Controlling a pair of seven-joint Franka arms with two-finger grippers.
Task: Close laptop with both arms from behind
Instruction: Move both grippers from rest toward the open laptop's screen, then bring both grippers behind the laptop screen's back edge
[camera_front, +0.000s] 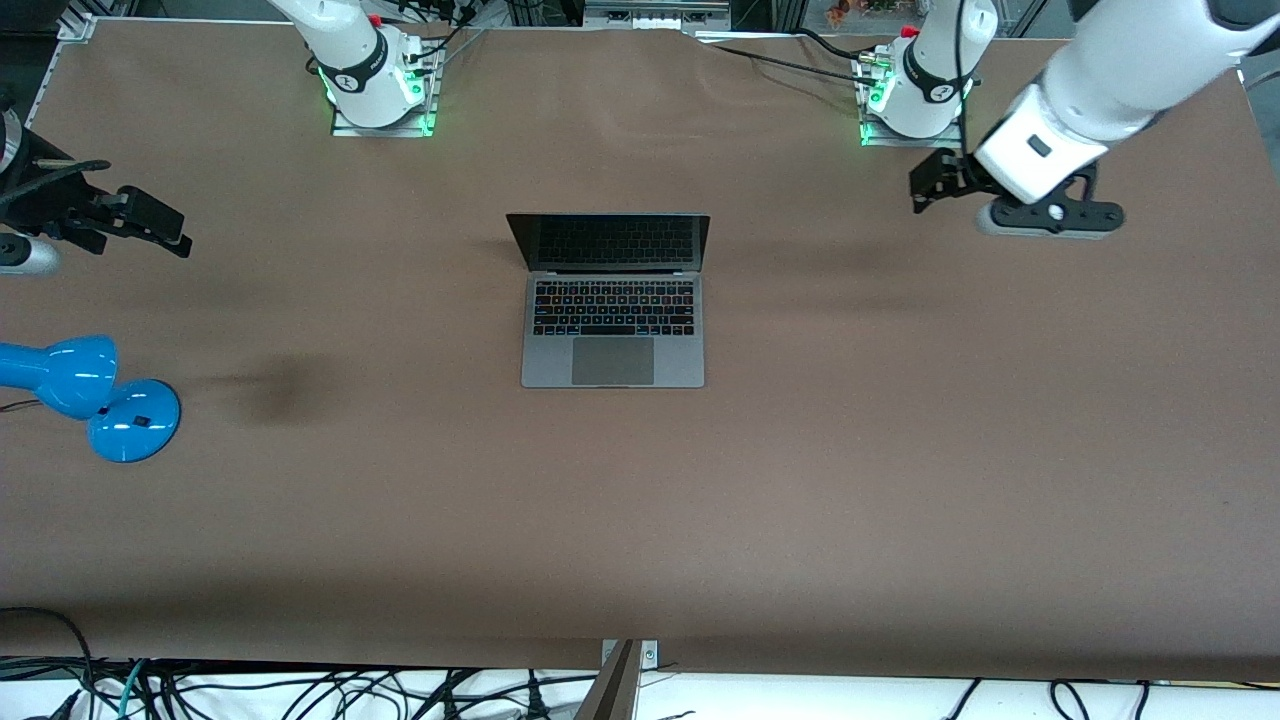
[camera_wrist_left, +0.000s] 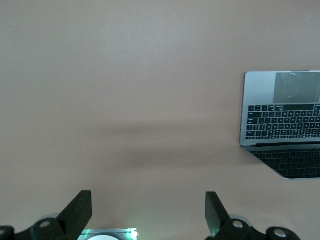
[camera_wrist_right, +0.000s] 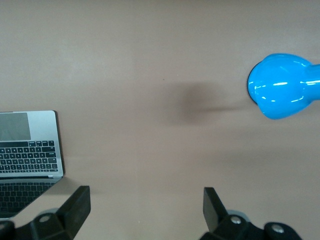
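Observation:
When I push the dark screen, it should swing down flat over the keyboard while the laptop's base stays put: a long hinge joins them.
The space-grey laptop lies open in the middle of the table, its dark screen upright on the side toward the robots' bases. It also shows in the left wrist view and in the right wrist view. My left gripper is open and empty, up over bare table toward the left arm's end, well apart from the laptop. Its fingers stand wide apart. My right gripper is open and empty over bare table toward the right arm's end. Its fingers stand wide apart too.
A blue desk lamp stands at the right arm's end of the table and shows in the right wrist view. The arm bases stand at the table's edge farthest from the front camera. Cables hang along the nearest edge.

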